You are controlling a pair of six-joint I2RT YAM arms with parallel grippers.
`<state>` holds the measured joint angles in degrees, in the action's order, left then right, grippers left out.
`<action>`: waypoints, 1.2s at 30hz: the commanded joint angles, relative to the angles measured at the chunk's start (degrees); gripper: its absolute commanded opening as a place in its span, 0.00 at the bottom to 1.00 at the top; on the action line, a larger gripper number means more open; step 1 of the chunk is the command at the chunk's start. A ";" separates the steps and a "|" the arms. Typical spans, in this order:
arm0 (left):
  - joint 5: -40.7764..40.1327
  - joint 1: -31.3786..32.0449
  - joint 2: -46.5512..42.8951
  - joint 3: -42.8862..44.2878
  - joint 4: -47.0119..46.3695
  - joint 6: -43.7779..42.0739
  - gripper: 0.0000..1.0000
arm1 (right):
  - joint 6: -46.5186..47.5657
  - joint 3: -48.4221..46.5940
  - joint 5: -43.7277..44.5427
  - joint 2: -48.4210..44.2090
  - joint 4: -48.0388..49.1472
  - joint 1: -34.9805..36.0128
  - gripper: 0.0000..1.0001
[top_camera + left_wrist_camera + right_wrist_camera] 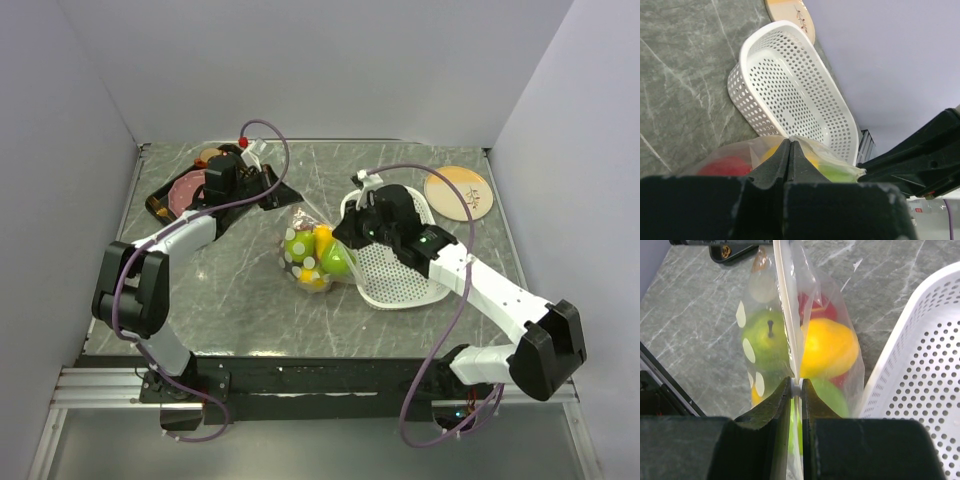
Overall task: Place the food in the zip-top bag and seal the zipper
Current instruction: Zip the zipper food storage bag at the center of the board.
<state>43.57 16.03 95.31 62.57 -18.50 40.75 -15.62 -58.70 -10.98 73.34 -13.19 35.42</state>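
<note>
The zipper runs tight from my left gripper through the white slider [797, 387]. I should go on pulling with my right gripper until the slider reaches the zipper's near end [362, 284].
The zip-top bag [312, 256] lies mid-table, clear with white dots, holding the food: green apples [765, 337], a yellow citrus [830, 347] and a red apple [815, 307]. Its white zipper [785, 305] runs along the top edge. My left gripper [288, 204] is shut on the bag's far-left corner, seen in the left wrist view [790, 143]. My right gripper [345, 238] is shut on the zipper's small white slider piece partway along the bag's top edge [796, 388]. The bag is stretched between the two grippers.
A white perforated basket [400, 275] sits right beside the bag, under my right arm; it also shows in both wrist views [790, 95] [920, 365]. A black tray [165, 200] with a pink meat slice [190, 187] is at back left. A round wooden plate [458, 192] is at back right.
</note>
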 commanded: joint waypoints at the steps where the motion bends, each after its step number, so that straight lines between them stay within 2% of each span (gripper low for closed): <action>1: -10.08 -3.64 -2.41 1.95 -0.84 -3.93 0.01 | -0.47 1.48 0.35 -4.70 -5.27 0.62 0.07; 36: -14.13 -6.28 -4.95 2.12 3.39 -6.47 0.01 | -2.14 5.87 0.26 -12.70 -10.89 1.67 0.07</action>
<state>34.54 11.51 93.10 62.65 -12.97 36.58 -17.15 -53.76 -10.11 62.65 -21.08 36.53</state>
